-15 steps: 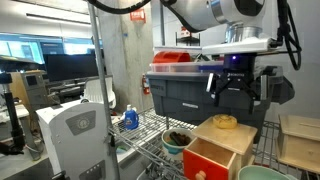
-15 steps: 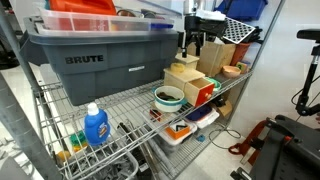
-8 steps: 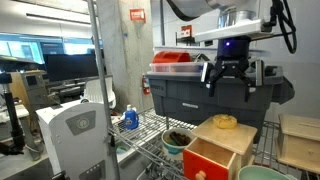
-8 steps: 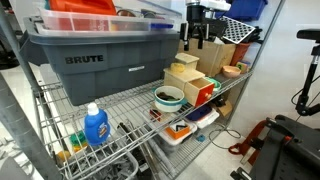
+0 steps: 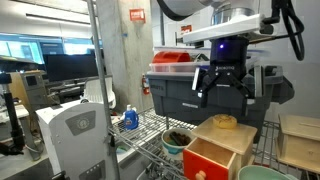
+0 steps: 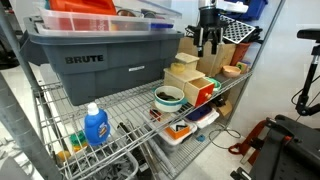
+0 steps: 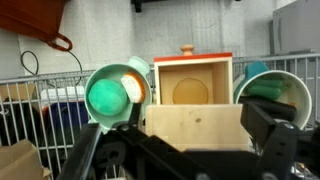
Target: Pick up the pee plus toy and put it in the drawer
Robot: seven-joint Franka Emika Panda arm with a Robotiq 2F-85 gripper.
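Note:
My gripper should move across to the bowl beside the drawer and go down there, because it hangs over the light-wood box (image 7: 198, 126) while the mint-green plush toy (image 7: 108, 97) is in that bowl.
My gripper (image 5: 218, 82) hangs open and empty above the small light-wood box (image 5: 228, 138), in front of the tote; it also shows in an exterior view (image 6: 208, 40). The red-orange drawer (image 5: 204, 160) with its round knob (image 7: 186, 49) is pulled out, and a round tan shape lies inside it. In the wrist view my fingers (image 7: 180, 138) are spread wide over the box top. A round mint-green shape, seemingly the plush toy (image 7: 105, 95), sits to the left of the drawer inside a pale green pot, beside an orange-and-white item. It is apart from my fingers.
The big grey tote (image 5: 170, 95) (image 6: 100, 60) fills the back of the wire shelf. A green-rimmed bowl (image 5: 176, 140) (image 6: 168, 97) stands beside the box. A yellow rounded toy (image 5: 225, 121) lies on the box. A blue bottle (image 6: 95, 125) stands at the shelf end.
The open gripper rose a little and shifted sideways over the wooden box. Nothing was taken hold of.

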